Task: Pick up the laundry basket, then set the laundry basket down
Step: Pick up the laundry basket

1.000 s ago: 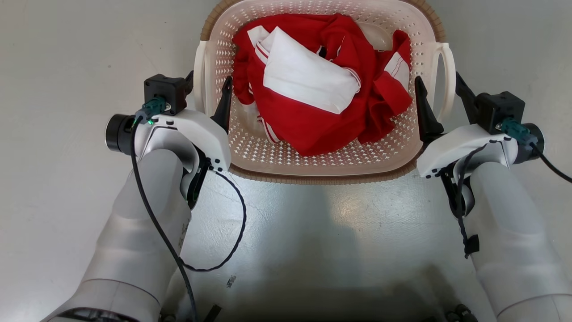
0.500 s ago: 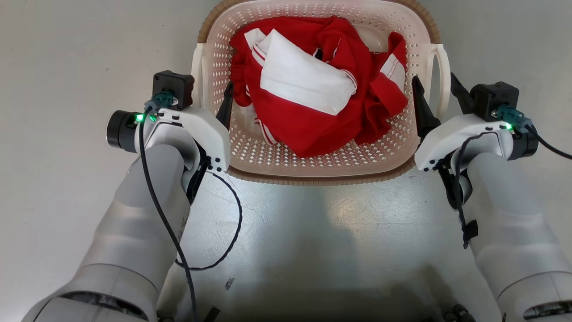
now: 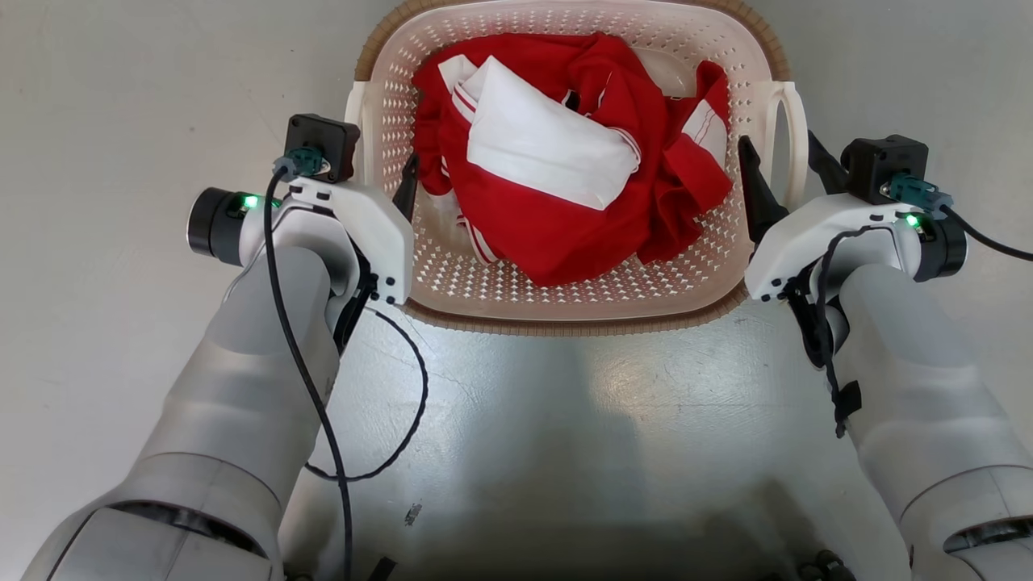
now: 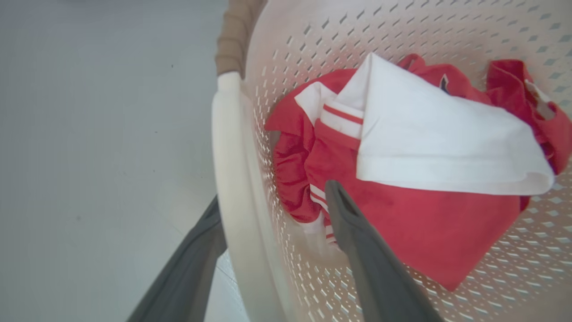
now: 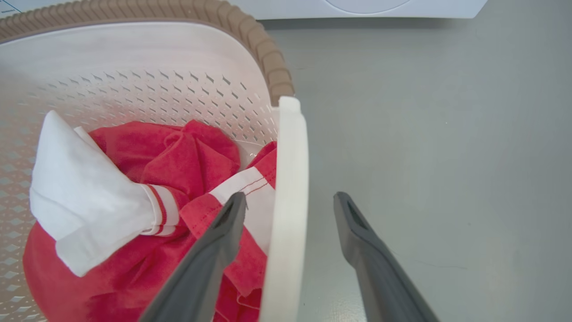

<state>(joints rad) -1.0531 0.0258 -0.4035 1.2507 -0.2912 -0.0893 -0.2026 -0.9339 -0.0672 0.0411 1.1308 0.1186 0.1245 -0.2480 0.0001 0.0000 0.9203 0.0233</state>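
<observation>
I expect the red and white clothes (image 3: 566, 184) to ride along in place when I lift the laundry basket, because they lie in a heap below the tan rim (image 3: 571, 328).
The laundry basket (image 3: 565, 327), cream, perforated and tan-rimmed, stands on the grey floor in front of me and holds red and white clothes (image 3: 557, 161). My left gripper (image 3: 379, 165) is open and straddles the basket's left white loop handle (image 4: 228, 179): one finger is inside the basket and the other outside. My right gripper (image 3: 776, 145) is also open and straddles the right handle (image 5: 290, 179) the same way. In both wrist views there is a gap between the fingers (image 5: 232, 219) and the handle.
The white base of a washing machine (image 5: 357, 6) stands just beyond the basket. Bare grey floor (image 3: 97, 97) lies on both sides. A black cable (image 3: 403, 420) loops off my left forearm over the floor in front of the basket.
Both grippers have come down slightly over the handles. They stay open, and the basket still rests on the floor.
</observation>
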